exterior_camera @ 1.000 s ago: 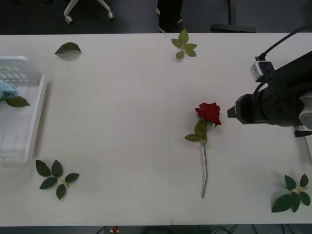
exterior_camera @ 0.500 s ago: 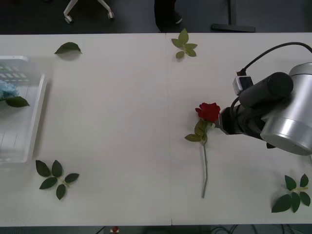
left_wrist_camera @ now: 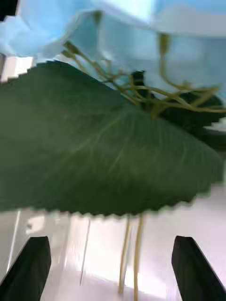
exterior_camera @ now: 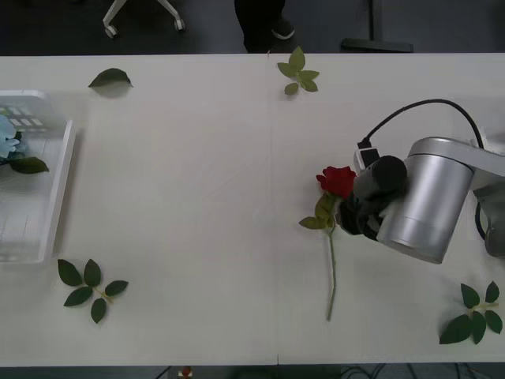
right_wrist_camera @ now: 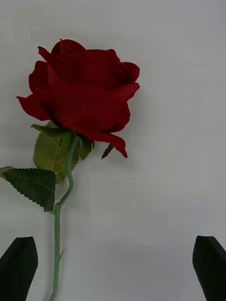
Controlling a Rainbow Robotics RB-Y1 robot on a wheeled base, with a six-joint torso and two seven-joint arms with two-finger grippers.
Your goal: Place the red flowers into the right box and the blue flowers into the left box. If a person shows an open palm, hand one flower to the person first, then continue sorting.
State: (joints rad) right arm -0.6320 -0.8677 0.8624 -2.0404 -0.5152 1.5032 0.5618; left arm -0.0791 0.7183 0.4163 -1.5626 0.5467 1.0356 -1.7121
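The leaves [exterior_camera: 314,222] under the red bloom join the green stem at a knobby joint [right_wrist_camera: 57,206], so they will come up with the stem when I lift it.
A red flower [exterior_camera: 338,180] lies on the white table right of centre, bloom toward the far side, its stem [exterior_camera: 331,268] running toward the near edge. My right gripper [exterior_camera: 353,207] hovers just right of the bloom. In the right wrist view it [right_wrist_camera: 113,273] is open, the bloom [right_wrist_camera: 82,94] ahead of the black fingertips [right_wrist_camera: 19,268] and the stem [right_wrist_camera: 57,235] near one of them. A blue flower [exterior_camera: 8,146] rests in the left box [exterior_camera: 59,189]. My left gripper [left_wrist_camera: 113,270] is open, close over that flower's pale petals [left_wrist_camera: 117,28] and big leaf [left_wrist_camera: 103,160]. The right box is out of view.
Loose green leaf sprigs lie at the near left [exterior_camera: 91,288], the near right [exterior_camera: 476,314] and the far middle [exterior_camera: 297,73]. A single leaf [exterior_camera: 110,77] lies at the far left. The right arm's silver forearm [exterior_camera: 422,205] spans the table's right side.
The right arm has swung in from the right and turned, bringing its gripper from beside the rose to close over its bloom and upper stem. The rose has not moved.
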